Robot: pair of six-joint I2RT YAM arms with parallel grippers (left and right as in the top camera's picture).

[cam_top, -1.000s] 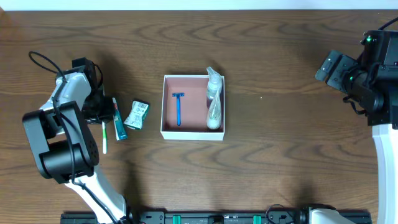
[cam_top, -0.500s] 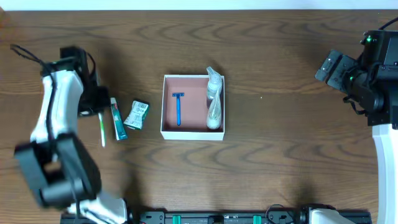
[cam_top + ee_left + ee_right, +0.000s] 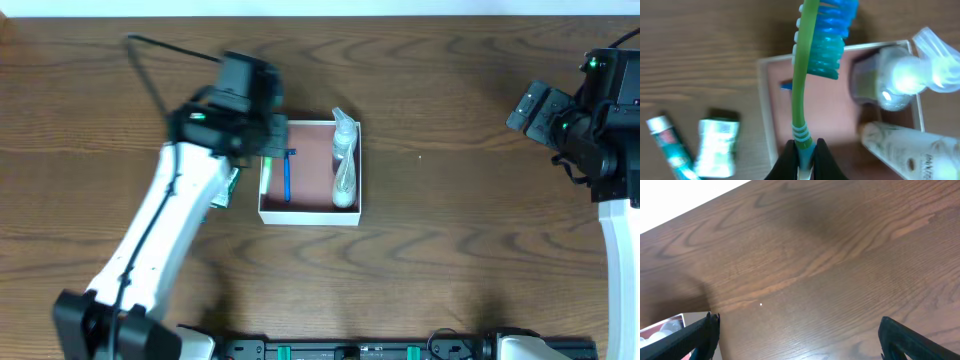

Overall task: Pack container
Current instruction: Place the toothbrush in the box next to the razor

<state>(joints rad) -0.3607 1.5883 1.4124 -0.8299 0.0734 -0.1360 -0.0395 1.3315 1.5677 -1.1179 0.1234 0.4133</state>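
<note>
I should keep moving my left gripper over the open strip of the container's bottom between razor and bottles [image 3: 312, 180] and let go there, because the green toothbrush [image 3: 266, 175] is parallel to that strip.
The container [image 3: 310, 216], a shallow white-walled box with a pink-brown floor, sits mid-table. It holds a blue razor [image 3: 287, 177] and a clear bottle and a white tube. My left gripper [image 3: 268, 150] hangs over its left wall, shut on a green toothbrush with blue bristles [image 3: 802, 75]. In the left wrist view the jaws [image 3: 803, 155] pinch the brush near its middle above the container's wall [image 3: 766, 125], with the razor's tip [image 3: 786, 86] and the bottle and tube beneath. My right gripper [image 3: 800, 340] is open and empty over bare wood at the far right [image 3: 530, 108].
A toothpaste tube [image 3: 667, 145] and a green-white packet [image 3: 715, 147] lie on the table left of the container. In the overhead view the left arm covers most of the packet [image 3: 226, 190]. The container's corner [image 3: 665, 325] shows in the right wrist view.
My left arm has swung from the table's left side over to the container's left wall, carrying the toothbrush up off the table. The right arm has not moved.
</note>
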